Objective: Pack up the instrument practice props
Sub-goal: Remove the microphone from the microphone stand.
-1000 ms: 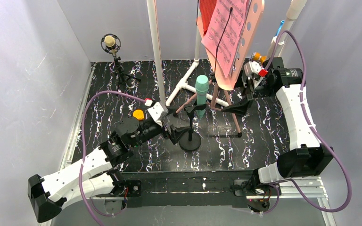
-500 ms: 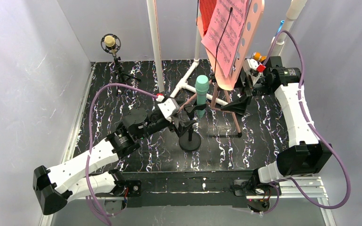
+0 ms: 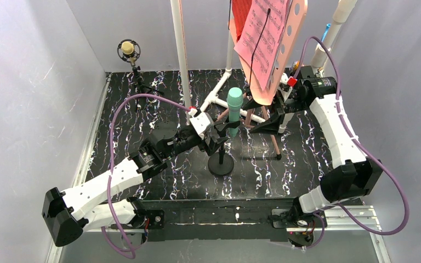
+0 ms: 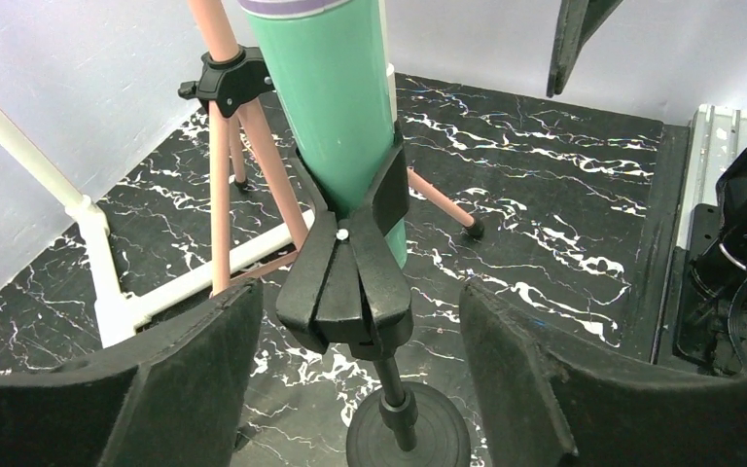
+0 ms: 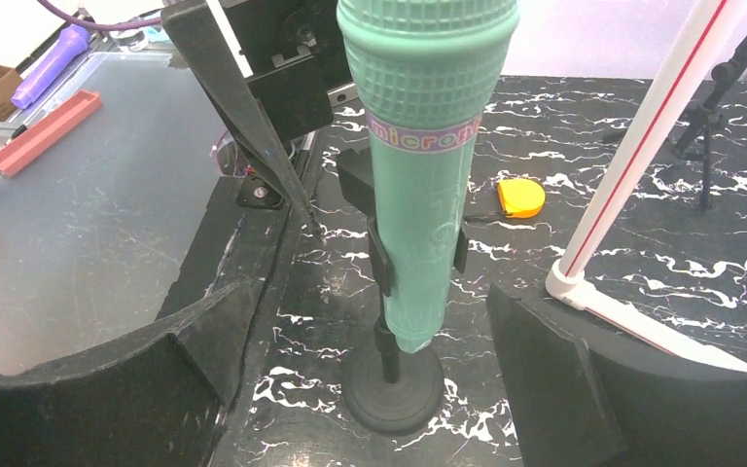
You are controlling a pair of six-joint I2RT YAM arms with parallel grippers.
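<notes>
The robot's left gripper should first push the microphone's clip (image 4: pixel 347 277) closer, because the clip sits short of the right gripper, and then the right gripper should take the microphone (image 3: pixel 234 107).
A mint-green microphone (image 3: pixel 234 104) stands upright in a black clip (image 4: pixel 345 282) on a round-based stand (image 3: pixel 221 164). My left gripper (image 3: pixel 219 139) is open, its fingers either side of the clip with a gap on both sides (image 4: pixel 355 331). My right gripper (image 3: pixel 271 118) is open beside the pink music stand's legs (image 3: pixel 274 137), facing the microphone (image 5: pixel 428 165) from a distance. The pink hole-punched music stand (image 3: pixel 293 27) carries pink sheet music (image 3: pixel 263 38) and a red object (image 3: pixel 242 13). A yellow microphone (image 3: pixel 127 49) sits on a small tripod at the back left.
A white pipe frame (image 3: pixel 182 55) rises behind the microphone, with its foot (image 3: pixel 214 101) on the black marbled mat (image 3: pixel 307 159). A small orange-yellow object (image 5: pixel 520 197) lies on the mat beyond the microphone. Grey walls close in the left, back and right.
My left arm has reached forward and right until its fingers flank the microphone clip, and the jaws have narrowed. My right arm has shifted slightly left, still open.
</notes>
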